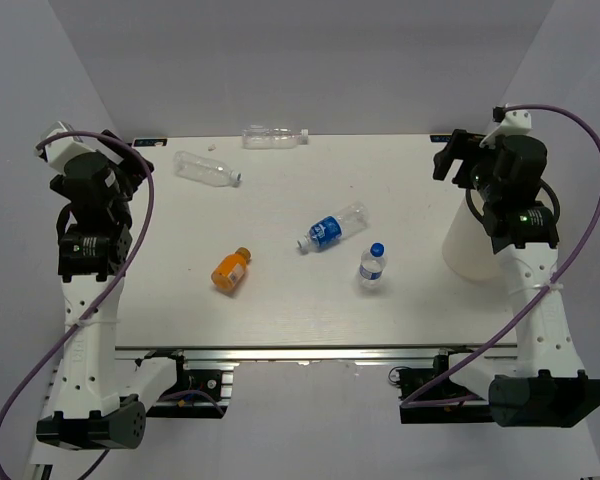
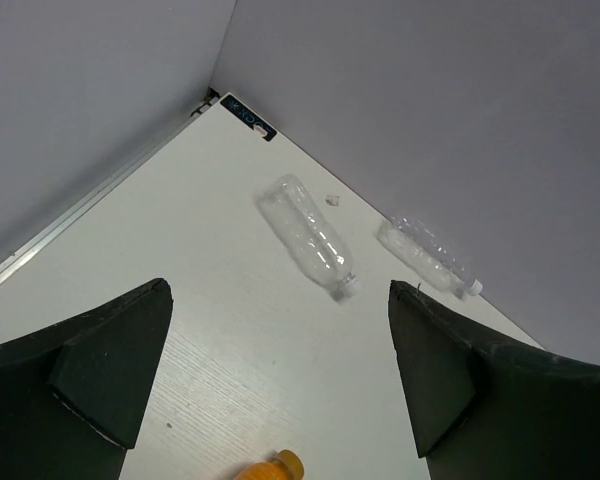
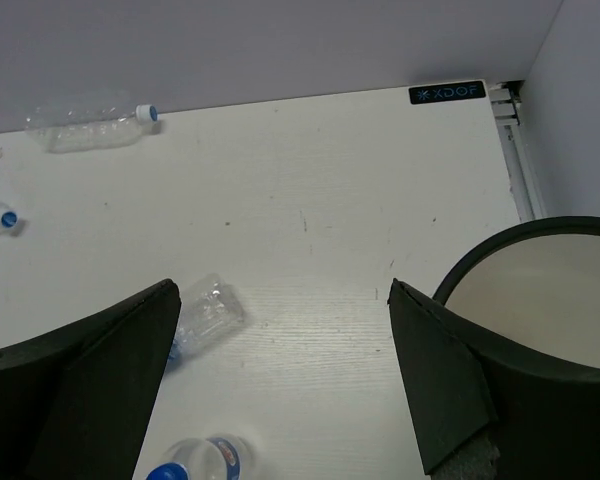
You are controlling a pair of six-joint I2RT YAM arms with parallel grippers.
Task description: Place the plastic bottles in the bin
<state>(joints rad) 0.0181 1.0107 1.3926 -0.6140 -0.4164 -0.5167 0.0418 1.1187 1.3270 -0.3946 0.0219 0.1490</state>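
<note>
I continue to move my open right gripper toward the upright bottle's blue cap (image 1: 377, 249) and then close it around the neck (image 1: 375, 258), because the cap faces up, clear of the lying bottle.
Five plastic bottles are on the white table. A clear unlabelled one (image 1: 273, 136) lies at the back edge and another (image 1: 206, 168) lies back left. A blue-labelled one (image 1: 332, 228) lies in the middle, and a second (image 1: 372, 266) stands upright near it. The stubby orange one (image 1: 230, 270) lies front left. The white bin (image 1: 466, 252) stands at the right, partly hidden by my right arm. My left gripper (image 1: 130, 168) is open and empty above the table's left edge. My right gripper (image 1: 452, 160) is open and empty beside the bin's black rim (image 3: 477, 262).
The left wrist view shows both clear bottles (image 2: 310, 238) (image 2: 427, 257) ahead and the orange cap (image 2: 280, 464) below. The right wrist view shows the lying blue-labelled bottle (image 3: 205, 312) and the upright one (image 3: 195, 466). Grey walls close in the back and sides.
</note>
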